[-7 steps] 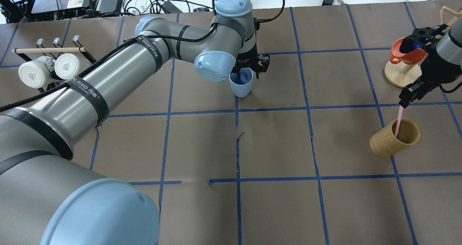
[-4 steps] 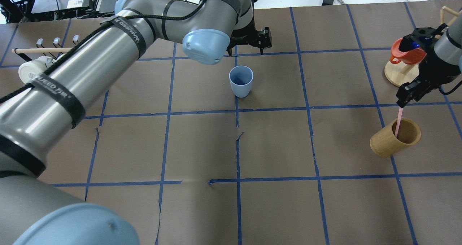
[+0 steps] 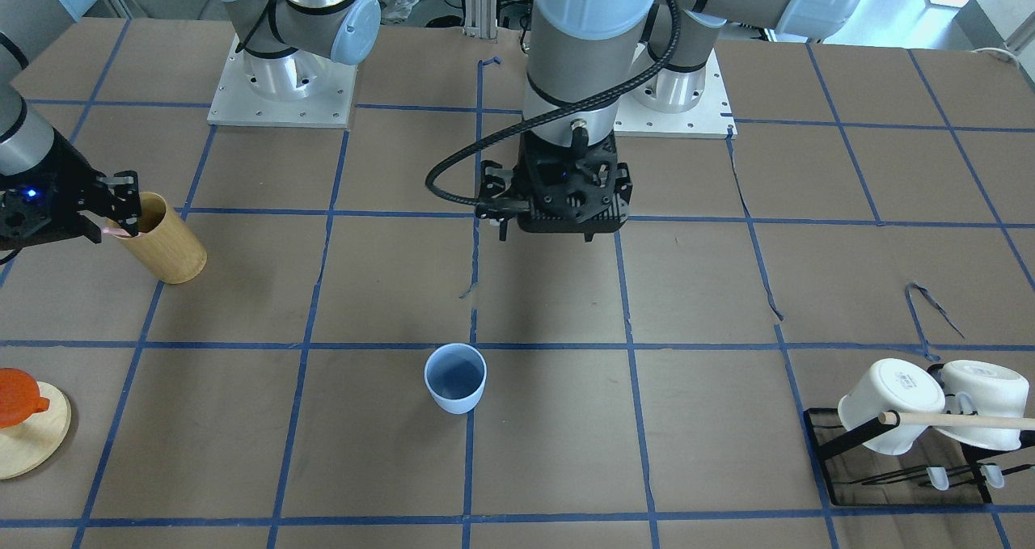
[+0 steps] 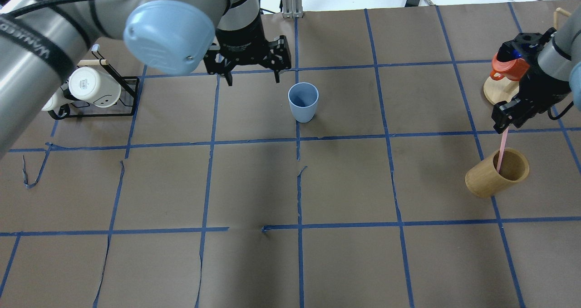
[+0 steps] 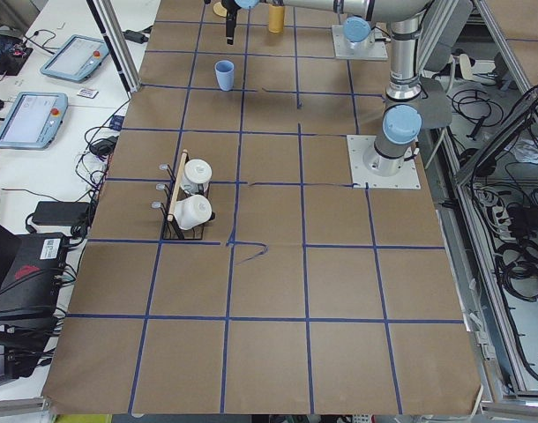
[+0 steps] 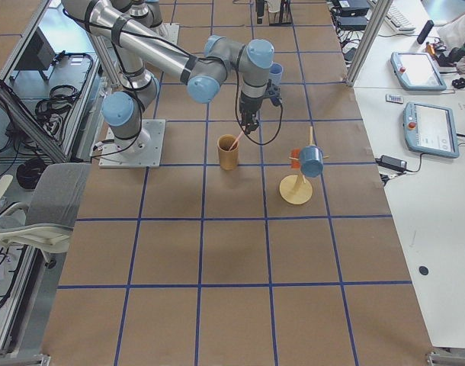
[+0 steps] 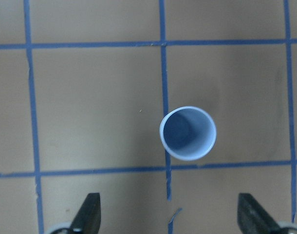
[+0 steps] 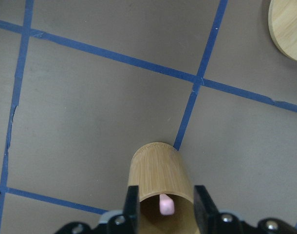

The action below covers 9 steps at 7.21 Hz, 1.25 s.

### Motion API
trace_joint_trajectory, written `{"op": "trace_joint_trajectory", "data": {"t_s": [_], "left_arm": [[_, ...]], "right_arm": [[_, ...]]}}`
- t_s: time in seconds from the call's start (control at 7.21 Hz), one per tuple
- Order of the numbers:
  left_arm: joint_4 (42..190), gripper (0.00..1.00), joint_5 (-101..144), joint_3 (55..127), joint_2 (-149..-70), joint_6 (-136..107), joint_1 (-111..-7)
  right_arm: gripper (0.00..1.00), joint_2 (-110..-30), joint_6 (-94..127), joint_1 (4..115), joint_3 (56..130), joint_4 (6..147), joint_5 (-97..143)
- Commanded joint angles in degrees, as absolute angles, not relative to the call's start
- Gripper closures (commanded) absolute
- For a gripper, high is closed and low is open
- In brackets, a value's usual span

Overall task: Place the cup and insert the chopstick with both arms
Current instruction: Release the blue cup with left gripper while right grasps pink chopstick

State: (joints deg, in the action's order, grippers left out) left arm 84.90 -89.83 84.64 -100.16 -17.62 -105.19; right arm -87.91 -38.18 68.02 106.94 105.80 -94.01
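I expect the pink chopstick [image 3: 117,230] to slide out freely when I lift it, because it only leans loosely on the rim of the much wider wooden cylinder. The cylinder will stay standing.
The light blue cup [image 4: 303,101] stands upright and empty on the brown table, also in the front view [image 3: 455,377] and the left wrist view [image 7: 188,132]. My left gripper [image 4: 253,79] is open and empty, raised above the table to the left of the cup; its fingertips [image 7: 90,212] frame the view's bottom. A pink chopstick [image 4: 501,151] leans in a tan wooden cylinder [image 4: 497,174]. My right gripper [image 8: 166,195] is open; the jaws stand narrowly either side of the stick's top end [image 8: 166,204] without touching it.
A black rack with two white mugs [image 4: 91,90] and a long wooden rod sits at the left. An orange cup [image 4: 506,67] hangs on a wooden stand with a round base [image 4: 497,95], just behind my right gripper. Blue tape lines grid the brown paper.
My left gripper let go of the cup, rose and moved back and to the left; the cup stays standing. My right gripper shifted slightly left over the chopstick, which has not moved.
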Motion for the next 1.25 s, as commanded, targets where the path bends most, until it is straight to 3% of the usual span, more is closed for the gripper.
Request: {"op": "trace_joint_trajectory", "data": {"t_s": [0.0, 0.14, 0.55, 0.83, 1.11], "left_arm": [[86.1, 0.00, -90.1, 93.7, -90.3, -15.1, -102.0], [86.0, 0.00, -89.5, 93.8, -89.2, -7.6, -98.0], [85.7, 0.00, -88.0, 90.2, -89.3, 1.1, -91.2], [85.6, 0.00, -88.3, 90.5, -89.5, 1.1, -91.5], [85.4, 0.00, -88.3, 90.6, -89.6, 1.1, -91.5]], "right_arm": [[0.71, -87.5, -38.4, 68.7, 107.0, 106.3, -94.6], [0.82, -87.5, -38.4, 68.7, 106.9, 106.3, -95.1], [0.98, -87.7, -38.5, 68.7, 106.2, 105.7, -99.4], [0.98, -88.6, -38.4, 68.7, 105.8, 105.6, -97.1], [0.98, -90.3, -37.7, 68.8, 98.6, 100.2, -92.2]]}}
